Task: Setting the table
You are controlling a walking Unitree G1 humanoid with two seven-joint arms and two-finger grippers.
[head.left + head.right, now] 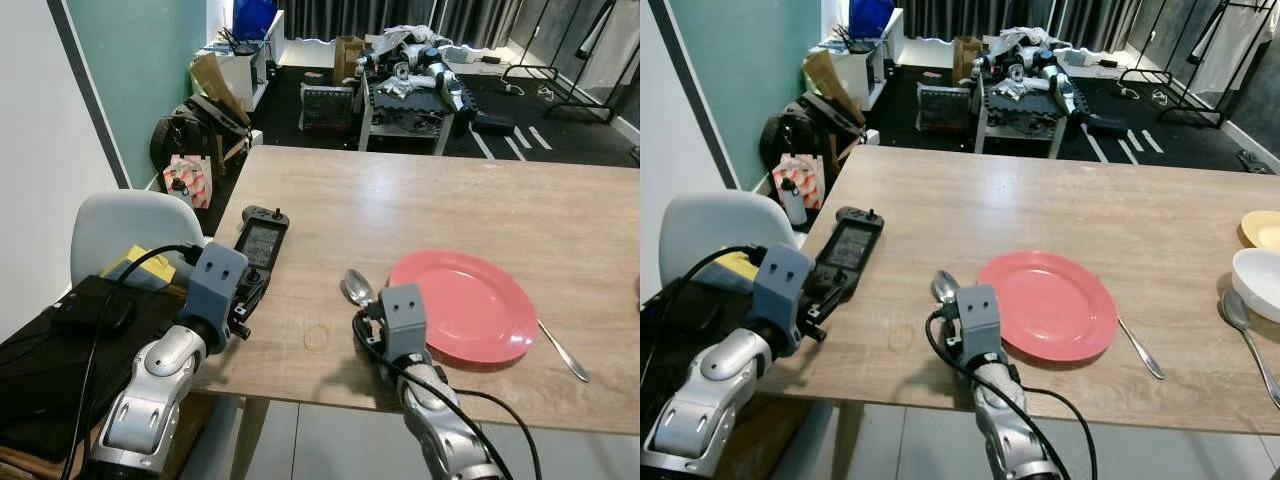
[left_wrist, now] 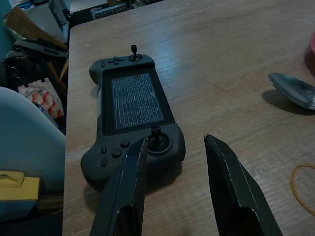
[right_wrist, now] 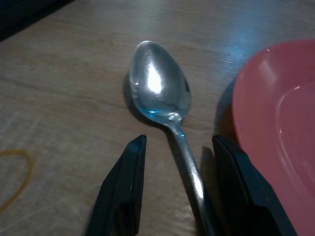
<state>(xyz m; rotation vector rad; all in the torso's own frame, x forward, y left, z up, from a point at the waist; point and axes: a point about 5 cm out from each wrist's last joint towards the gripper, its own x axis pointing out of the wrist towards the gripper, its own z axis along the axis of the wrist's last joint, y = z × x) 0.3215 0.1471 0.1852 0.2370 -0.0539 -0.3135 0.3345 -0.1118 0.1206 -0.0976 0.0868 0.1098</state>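
I expect the spoon's bowl point(image 1: 357, 287) to keep sticking out past my right gripper's fingers when I lift and carry it, because the spoon's handle point(image 3: 190, 167) runs back between those fingers.
A silver spoon point(image 3: 160, 83) lies on the wooden table point(image 1: 420, 200), just left of a red plate point(image 1: 462, 305). My right gripper point(image 3: 179, 142) is open, with one black finger on each side of the spoon's handle; the handle's end is hidden beneath the gripper. A second utensil point(image 1: 1140, 348) lies along the plate's right side. Near the table's left edge my left gripper point(image 2: 175, 141) is open just above the near end of a black handheld game controller point(image 2: 130, 105), holding nothing.
A yellow rubber band point(image 1: 316, 337) lies on the table between my arms. At the far right stand a white bowl point(image 1: 1258, 280), a yellow dish point(image 1: 1265, 228) and another spoon point(image 1: 1245, 325). A white chair point(image 1: 130, 225) stands at the left; clutter covers the floor beyond.
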